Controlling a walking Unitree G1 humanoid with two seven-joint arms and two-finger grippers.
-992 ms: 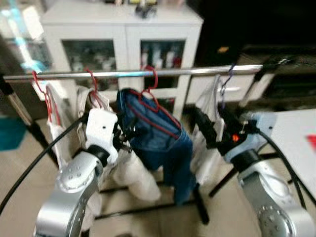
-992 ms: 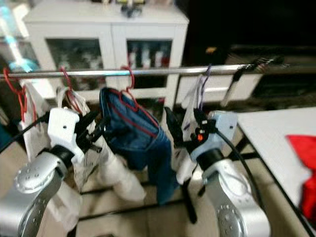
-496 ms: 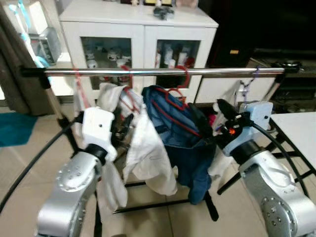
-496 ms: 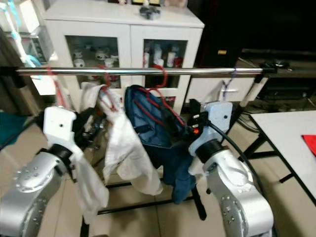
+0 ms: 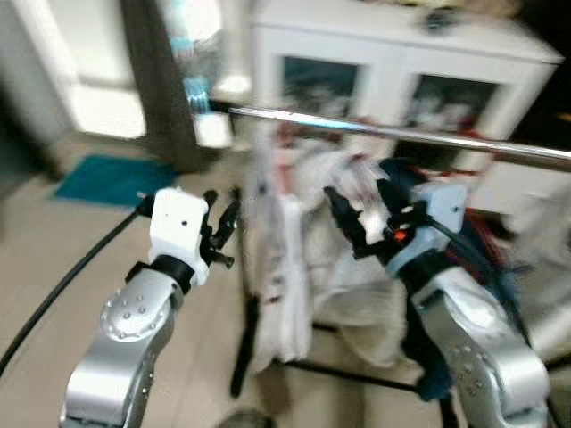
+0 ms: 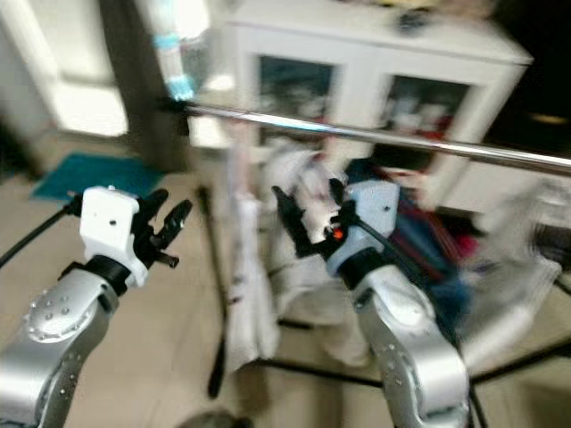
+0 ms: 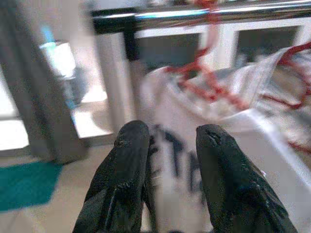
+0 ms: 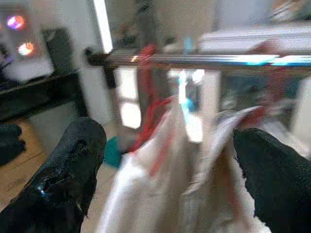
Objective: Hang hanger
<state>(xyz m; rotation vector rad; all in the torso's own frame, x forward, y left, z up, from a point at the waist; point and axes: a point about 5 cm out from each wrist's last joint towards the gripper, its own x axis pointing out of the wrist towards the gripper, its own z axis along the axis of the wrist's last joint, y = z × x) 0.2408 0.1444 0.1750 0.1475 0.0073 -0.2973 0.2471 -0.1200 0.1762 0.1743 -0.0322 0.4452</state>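
The red hanger (image 5: 284,168) should slip out of the garment when the robot pulls the two apart, because the white garment drapes loosely (image 5: 287,259) over sloping arms.
A steel rail (image 5: 401,134) carries red hangers (image 7: 209,77) with white garments (image 5: 285,259) and a blue garment (image 6: 419,232). The eye views are blurred. My left gripper (image 5: 223,214) is raised just left of the rail's left end, open by a narrow gap and holding nothing; the left wrist view has a white garment (image 7: 194,145) beyond its fingers (image 7: 129,160). My right gripper (image 5: 357,209) is held in front of the white garments below the rail, its fingers (image 8: 73,165) spread wide and empty. A red hanger (image 8: 148,102) hangs on the rail ahead of it.
A white glass-door cabinet (image 5: 401,71) stands behind the rail. The rack's dark legs (image 5: 245,348) rest on a beige tiled floor. A teal mat (image 5: 111,178) and a dark curtain (image 5: 165,89) lie to the left, by a bright doorway.
The whole view has swung left, bringing the rail's left end, the mat and the doorway further into sight. Both arms keep much the same raised pose with nothing held.
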